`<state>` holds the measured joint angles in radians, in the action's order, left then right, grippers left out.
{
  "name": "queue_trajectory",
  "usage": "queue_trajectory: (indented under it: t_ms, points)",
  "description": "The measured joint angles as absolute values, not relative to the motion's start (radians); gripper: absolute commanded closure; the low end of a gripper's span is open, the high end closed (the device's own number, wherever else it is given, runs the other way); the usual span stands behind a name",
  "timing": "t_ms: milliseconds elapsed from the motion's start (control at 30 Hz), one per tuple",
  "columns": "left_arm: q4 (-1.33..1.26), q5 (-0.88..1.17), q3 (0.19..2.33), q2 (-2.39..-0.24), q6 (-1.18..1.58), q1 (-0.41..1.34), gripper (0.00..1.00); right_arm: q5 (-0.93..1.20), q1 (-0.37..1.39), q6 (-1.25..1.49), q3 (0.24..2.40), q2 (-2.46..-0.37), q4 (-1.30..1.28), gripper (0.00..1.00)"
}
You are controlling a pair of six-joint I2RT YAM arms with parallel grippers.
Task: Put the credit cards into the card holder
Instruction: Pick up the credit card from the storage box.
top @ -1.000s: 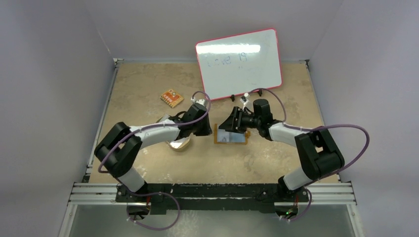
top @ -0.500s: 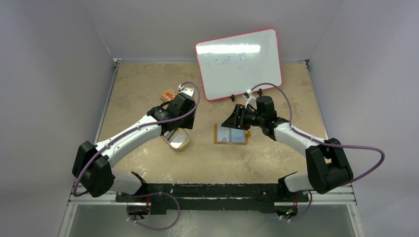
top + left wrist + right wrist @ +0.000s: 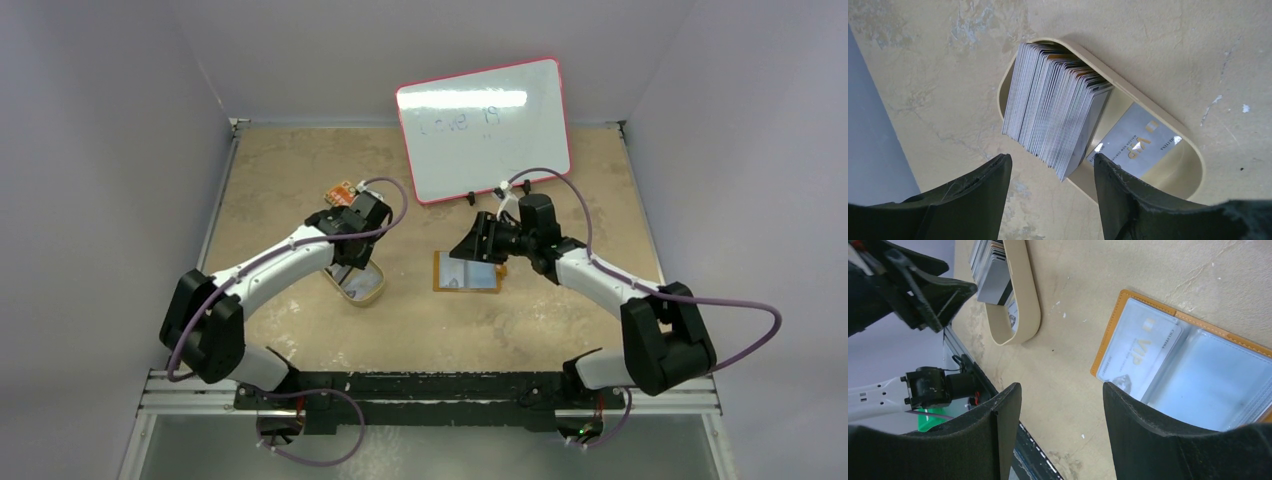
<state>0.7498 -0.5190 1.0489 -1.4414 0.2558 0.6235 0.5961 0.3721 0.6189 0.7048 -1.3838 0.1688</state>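
My left gripper is going down to the stack's end card, which faces open space in the tan dish [image 3: 1111, 111]. It should go on down until its fingers are on both sides of that card's edge [image 3: 1064, 173] before it closes.
Several grey-silver credit cards [image 3: 1053, 110] stand as a leaning stack on edge in a tan oval dish [image 3: 1147, 109], and one more card [image 3: 1140, 145] lies flat on the dish floor. My left gripper [image 3: 1050, 160] hangs open just above the stack's near end, touching nothing. The orange card holder [image 3: 467, 271] lies open on the table, pale blue-grey inside, with one card [image 3: 1140, 352] in its left pocket. My right gripper [image 3: 1062, 387] hovers open and empty over the holder's left edge [image 3: 1108, 335].
A pink-framed whiteboard [image 3: 485, 130] stands at the back of the table. An orange patterned flat piece [image 3: 342, 192] lies behind the left wrist. The dish [image 3: 365, 285] sits left of the holder with bare table between them.
My left gripper has swung left from the card holder's edge to above the dish and has opened. The right arm drew back slightly, then held still.
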Motion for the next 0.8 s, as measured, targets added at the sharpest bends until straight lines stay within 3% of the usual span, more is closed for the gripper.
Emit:
queue_trajectory:
  t_ms: [567,800]
  points:
    - [0.767,-0.606,1.061,-1.632,0.212,0.624,0.4,0.62,0.372,0.632,0.705,-1.366,0.187,0.37]
    - [0.776,-0.626,1.074,-1.651,0.213,0.624,0.46,0.623,0.372,0.635,0.705,-1.366,0.193,0.37]
